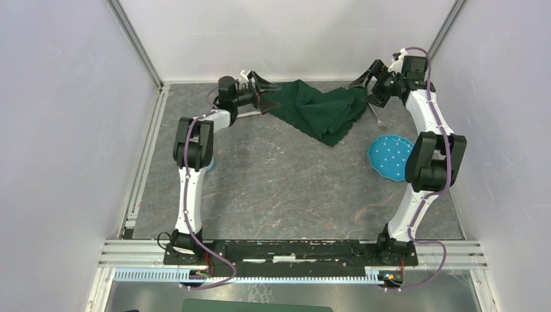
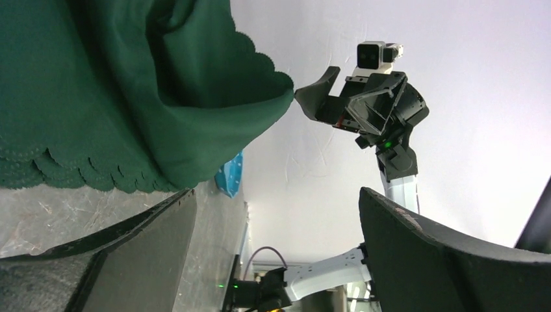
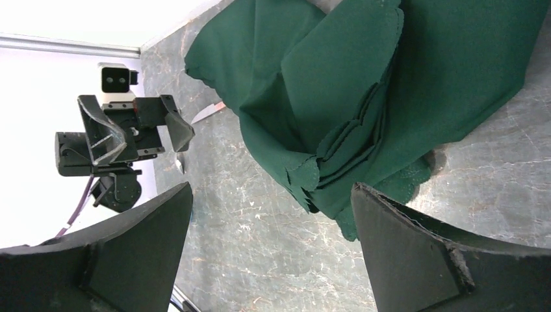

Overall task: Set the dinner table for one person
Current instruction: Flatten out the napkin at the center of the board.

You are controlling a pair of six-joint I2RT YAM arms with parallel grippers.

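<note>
The cloth's end (image 1: pixel 278 96) isn't lined up with my left gripper's open fingers yet, so I should shift and turn the gripper until the scalloped edge (image 2: pixel 97 181) is between them.
The dinner table (image 1: pixel 273 188) is a dark-grey veined surface. A dark green scallop-edged cloth (image 1: pixel 321 110) lies crumpled at its back middle. My left gripper (image 1: pixel 276 95) stands open at the cloth's left edge, holding nothing. My right gripper (image 1: pixel 362 94) stands open at the cloth's right edge, also holding nothing. In the left wrist view the cloth (image 2: pixel 130 84) hangs in folds beyond my open left gripper (image 2: pixel 276 201). In the right wrist view the bunched cloth (image 3: pixel 364 84) lies just past my open right gripper (image 3: pixel 269 192), with bare table (image 3: pixel 260 227) between the fingers.
A blue dotted plate (image 1: pixel 390 158) lies at the right, next to the right arm. A thin utensil (image 1: pixel 377 117) lies just below the right gripper. A pale blade tip (image 3: pixel 208 112) shows near the left gripper. A blue object (image 1: pixel 209 166) peeks from under the left arm.
</note>
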